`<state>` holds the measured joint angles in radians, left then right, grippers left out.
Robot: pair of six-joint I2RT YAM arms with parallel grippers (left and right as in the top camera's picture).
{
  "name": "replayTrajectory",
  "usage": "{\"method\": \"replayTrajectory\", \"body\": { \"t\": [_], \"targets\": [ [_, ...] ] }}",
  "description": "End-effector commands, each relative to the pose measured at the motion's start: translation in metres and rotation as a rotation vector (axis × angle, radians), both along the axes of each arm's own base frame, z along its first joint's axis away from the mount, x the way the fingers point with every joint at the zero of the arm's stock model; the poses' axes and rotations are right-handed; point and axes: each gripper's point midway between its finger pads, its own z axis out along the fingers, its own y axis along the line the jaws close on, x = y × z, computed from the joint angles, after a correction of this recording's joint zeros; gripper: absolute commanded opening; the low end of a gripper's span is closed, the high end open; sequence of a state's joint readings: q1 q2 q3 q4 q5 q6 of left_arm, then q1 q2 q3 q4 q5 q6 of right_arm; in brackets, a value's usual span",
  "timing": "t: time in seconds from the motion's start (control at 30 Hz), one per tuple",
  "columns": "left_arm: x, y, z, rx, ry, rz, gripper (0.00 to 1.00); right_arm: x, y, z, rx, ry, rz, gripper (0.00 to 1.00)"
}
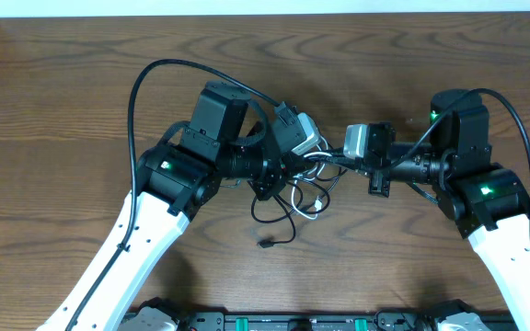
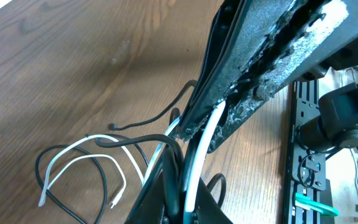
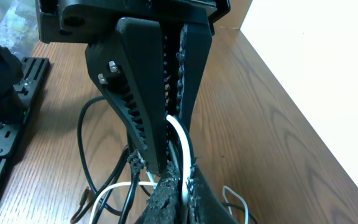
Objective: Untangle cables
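My right gripper needs to open because a black cord [image 2: 174, 145] runs beside the white cable [image 2: 199, 160] into its fingers. It should then let the cord go and take the white cable alone.
The cables lie in a tangle [image 1: 293, 202] at the table's middle, under both grippers. My left gripper [image 1: 290, 170] and right gripper [image 1: 339, 162] meet tip to tip above it. In the left wrist view my left gripper [image 2: 182, 183] is shut on the white cable [image 2: 201, 146], with a black cord beside it between the fingers. In the right wrist view my right gripper [image 3: 182, 190] is shut on the same white cable [image 3: 180, 134], just below the left gripper's fingers [image 3: 157, 93]. Black loops [image 2: 48, 193] and white loops [image 2: 82, 142] hang in the air from the grippers. A black plug [image 1: 265, 244] lies loose in front.
The table is dark wood [image 1: 63, 92]. A black rail with electronics [image 2: 309, 124] runs along the front edge; it also shows in the right wrist view [image 3: 5, 118]. Thick black arm cables [image 1: 136, 92] arch over each arm. The table's far edge [image 3: 272, 68] meets a white wall.
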<state>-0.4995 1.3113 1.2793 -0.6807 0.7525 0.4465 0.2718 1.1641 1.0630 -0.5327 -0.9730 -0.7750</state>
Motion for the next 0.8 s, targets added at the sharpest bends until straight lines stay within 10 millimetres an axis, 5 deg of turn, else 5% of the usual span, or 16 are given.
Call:
{"method": "replayTrajectory", "body": {
  "t": [0.0, 0.43, 0.6, 0.7, 0.77],
  "targets": [
    [0.0025, -0.0002, -0.0010, 0.008, -0.018, -0.001, 0.08, -0.0033, 0.0021, 0.0028, 0.015, 0.013, 0.016, 0.02],
    [0.0015, -0.0052, 0.0065, -0.030, -0.032, -0.027, 0.08, -0.0042, 0.0022, 0.0020, 0.013, 0.019, 0.018, 0.17],
    [0.0022, -0.0048, 0.0061, -0.027, -0.034, -0.023, 0.08, -0.0033, 0.0025, 0.0033, 0.016, 0.010, 0.018, 0.31],
    [0.0022, -0.0049, 0.0062, -0.027, -0.034, -0.024, 0.08, -0.0030, 0.0026, 0.0038, 0.017, 0.006, 0.018, 0.29],
    [0.0022, -0.0049, 0.0061, -0.027, -0.034, -0.024, 0.08, -0.0027, 0.0027, 0.0042, 0.018, 0.003, 0.018, 0.17]
  ]
}}
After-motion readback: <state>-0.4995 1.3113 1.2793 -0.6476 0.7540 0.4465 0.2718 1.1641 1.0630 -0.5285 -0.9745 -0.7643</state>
